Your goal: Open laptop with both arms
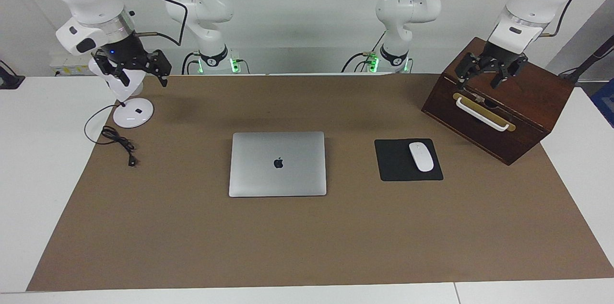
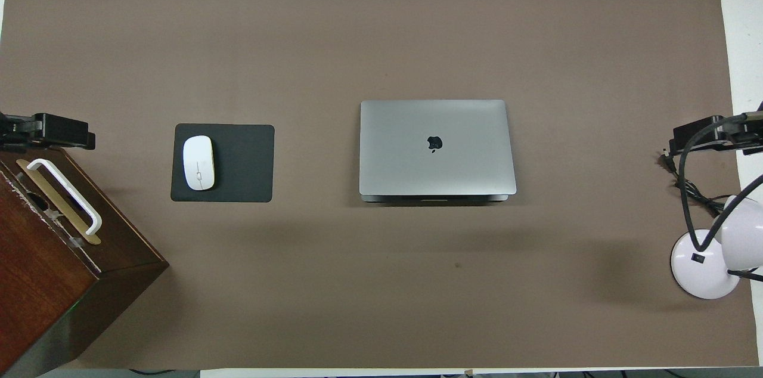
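The lid will turn up and back around its far edge when I lift it, because a dark gap shows along the laptop's near edge.
The silver-grey laptop lies shut, apple logo up, in the middle of the brown mat; it also shows in the overhead view. My right gripper hangs open in the air over the white lamp at the right arm's end of the table, well apart from the laptop; it shows at the edge of the overhead view. My left gripper hangs open over the wooden box at the left arm's end, also well apart from the laptop; it shows in the overhead view. Neither gripper holds anything.
A black mouse pad with a white mouse lies beside the laptop toward the left arm's end. A dark wooden box with a white handle stands there. A white desk lamp and black cable sit at the right arm's end.
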`<state>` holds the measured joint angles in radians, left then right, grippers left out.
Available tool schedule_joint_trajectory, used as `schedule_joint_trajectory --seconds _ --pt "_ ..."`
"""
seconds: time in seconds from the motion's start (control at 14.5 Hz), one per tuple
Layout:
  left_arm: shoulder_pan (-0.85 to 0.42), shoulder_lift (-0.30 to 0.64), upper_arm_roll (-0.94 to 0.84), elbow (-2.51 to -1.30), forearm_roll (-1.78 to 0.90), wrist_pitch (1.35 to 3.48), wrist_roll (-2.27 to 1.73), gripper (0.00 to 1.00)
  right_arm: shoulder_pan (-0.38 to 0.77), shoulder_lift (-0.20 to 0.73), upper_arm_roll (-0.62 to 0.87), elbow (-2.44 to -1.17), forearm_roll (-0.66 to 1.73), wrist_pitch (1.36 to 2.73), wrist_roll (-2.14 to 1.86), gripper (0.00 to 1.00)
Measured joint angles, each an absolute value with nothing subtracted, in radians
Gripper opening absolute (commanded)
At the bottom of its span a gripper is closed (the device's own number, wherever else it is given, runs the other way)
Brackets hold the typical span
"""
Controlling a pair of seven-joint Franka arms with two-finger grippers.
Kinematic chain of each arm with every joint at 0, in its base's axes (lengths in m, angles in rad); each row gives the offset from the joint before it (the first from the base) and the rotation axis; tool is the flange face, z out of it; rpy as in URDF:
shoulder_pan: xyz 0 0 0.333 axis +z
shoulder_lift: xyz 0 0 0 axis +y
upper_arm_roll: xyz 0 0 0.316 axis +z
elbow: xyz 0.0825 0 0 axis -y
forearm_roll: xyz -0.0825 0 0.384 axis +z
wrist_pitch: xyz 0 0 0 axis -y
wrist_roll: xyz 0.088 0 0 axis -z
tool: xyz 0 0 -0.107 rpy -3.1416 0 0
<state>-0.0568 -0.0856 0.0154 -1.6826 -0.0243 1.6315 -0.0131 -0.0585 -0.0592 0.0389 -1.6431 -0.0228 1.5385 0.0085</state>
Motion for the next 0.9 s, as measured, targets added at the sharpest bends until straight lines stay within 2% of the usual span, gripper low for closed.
schedule_joint_trajectory --seconds 0.9 --pt "-0.057 -0.086 0.016 -1.683 -0.024 1.632 -0.013 1.0 -0.06 -0.059 0.038 -1.646 -0.023 1.557 0.009 1.0"
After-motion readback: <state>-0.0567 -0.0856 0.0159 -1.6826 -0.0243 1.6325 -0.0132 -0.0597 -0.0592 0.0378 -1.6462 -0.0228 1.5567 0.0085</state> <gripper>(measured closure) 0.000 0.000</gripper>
